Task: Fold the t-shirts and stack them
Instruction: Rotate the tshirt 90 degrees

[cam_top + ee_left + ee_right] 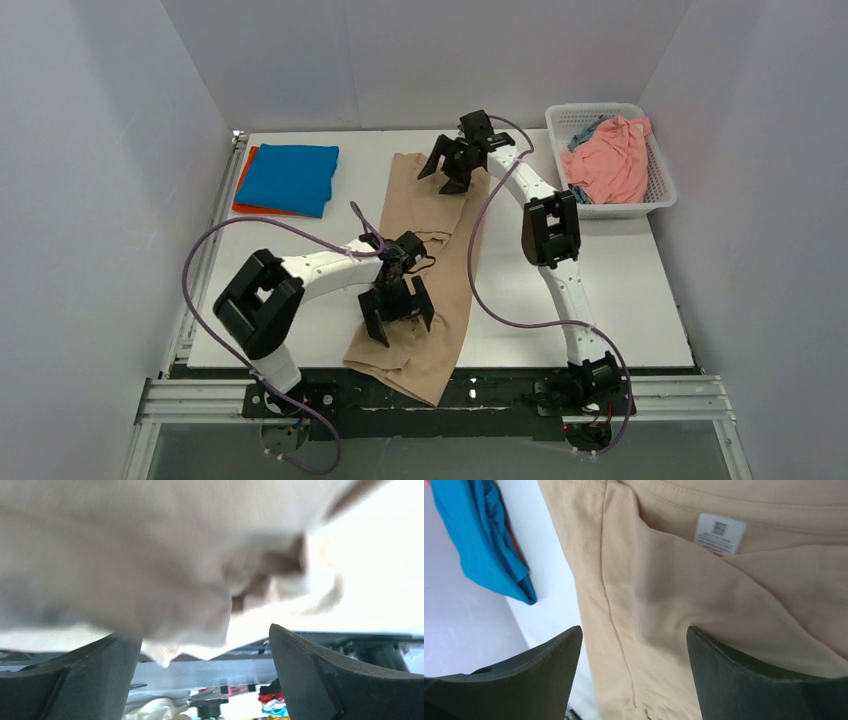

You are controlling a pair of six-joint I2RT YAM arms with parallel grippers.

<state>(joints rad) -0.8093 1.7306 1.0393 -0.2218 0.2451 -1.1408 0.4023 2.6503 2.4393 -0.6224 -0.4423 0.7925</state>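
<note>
The beige-tan t-shirt lies slanted with its near end over the table's edge (424,386), so next I straighten it before my right gripper takes the near hem (436,401).
A beige-tan t-shirt (425,270) lies as a long narrow strip from the table's far middle to the near edge, where its end hangs over. My left gripper (402,325) hovers open over its near part; in the left wrist view the blurred cloth (150,555) sits close above the open left gripper (205,640). My right gripper (440,180) stands open over the far end, and the right wrist view shows the shirt (684,605), with a white label (720,532), under that open gripper (634,635). A folded bright blue shirt (290,178) rests on an orange-red one (244,185).
A white mesh basket (660,190) at the back right holds a crumpled salmon pink shirt (610,160) and a grey-blue one (585,132). White walls close in three sides. A metal rail (440,395) runs along the near edge. The blue shirt (484,545) lies left of the right gripper.
</note>
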